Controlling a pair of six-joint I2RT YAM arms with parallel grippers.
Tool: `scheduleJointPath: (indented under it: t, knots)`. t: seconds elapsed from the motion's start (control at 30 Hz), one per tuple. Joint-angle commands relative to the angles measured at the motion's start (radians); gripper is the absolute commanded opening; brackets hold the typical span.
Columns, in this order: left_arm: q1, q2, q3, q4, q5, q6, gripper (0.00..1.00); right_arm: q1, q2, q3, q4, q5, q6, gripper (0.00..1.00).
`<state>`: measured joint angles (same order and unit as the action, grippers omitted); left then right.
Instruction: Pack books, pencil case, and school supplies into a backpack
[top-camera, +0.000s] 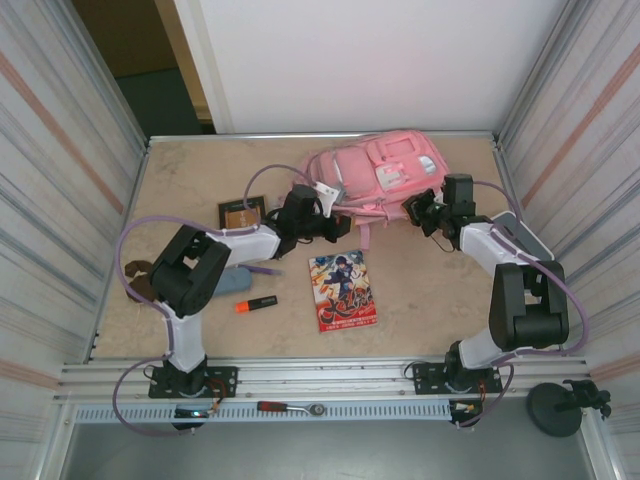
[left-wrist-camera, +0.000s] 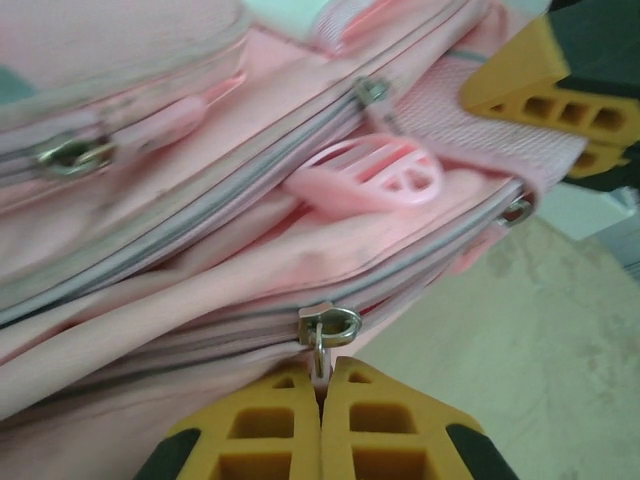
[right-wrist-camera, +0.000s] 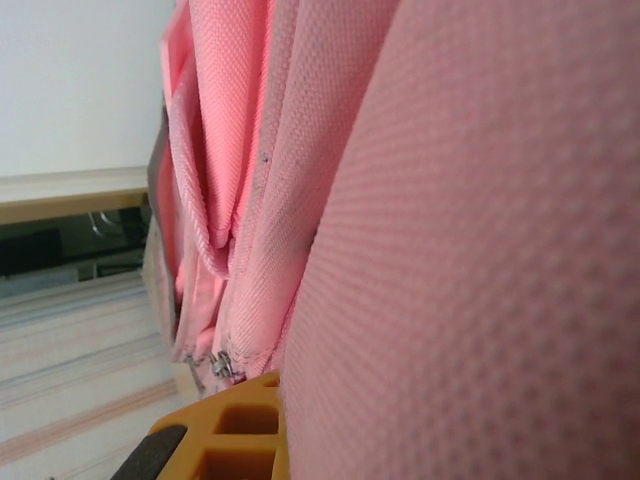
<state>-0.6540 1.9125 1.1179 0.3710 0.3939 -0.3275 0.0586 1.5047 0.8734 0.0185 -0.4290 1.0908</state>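
Slack cloth folds (left-wrist-camera: 165, 315) lie along the zipper track beside my left gripper's pull. Next, my left gripper eases back while my right gripper draws the backpack's near edge (top-camera: 388, 212) taut.
The pink backpack (top-camera: 385, 168) lies at the back of the table. My left gripper (top-camera: 333, 228) is at its near left edge, shut on a metal zipper pull (left-wrist-camera: 321, 352) that sticks up between the yellow fingertips. My right gripper (top-camera: 418, 210) is at the bag's near right edge, shut on pink backpack fabric (right-wrist-camera: 460, 240); one yellow finger (right-wrist-camera: 235, 430) shows beside the cloth. The red comic (top-camera: 343, 290) lies in the middle of the table. The tan book (top-camera: 242, 213) is behind the left arm. The blue-grey pencil case (top-camera: 232, 281), an orange-and-black marker (top-camera: 256, 303) and a purple pen (top-camera: 265, 270) lie at the left.
Striped curtains close in both sides of the table. A red-handled ratchet wrench (top-camera: 285, 407) rests on the front rail. A flat grey object with a white rim lies behind the right arm. A brown object (top-camera: 136, 270) lies at the left edge.
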Motion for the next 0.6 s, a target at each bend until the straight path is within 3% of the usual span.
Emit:
scheduleJointPath:
  t: [0.0,0.17,0.4,0.57]
  knots:
    - [0.042,-0.046,0.0,-0.17,-0.122,0.077,0.0,-0.032,-0.023,0.003,0.005,-0.028,-0.074,0.0]
    - [0.072,-0.066,-0.002,-0.256,-0.188,0.109,0.0,-0.036,-0.001,0.033,-0.043,-0.036,-0.135,0.0]
    - [0.076,-0.096,0.043,-0.449,-0.373,0.188,0.0,-0.057,0.061,0.115,-0.169,-0.038,-0.261,0.0]
    - [0.05,-0.098,0.063,-0.48,-0.312,0.213,0.0,-0.083,0.097,0.174,-0.234,-0.017,-0.337,0.02]
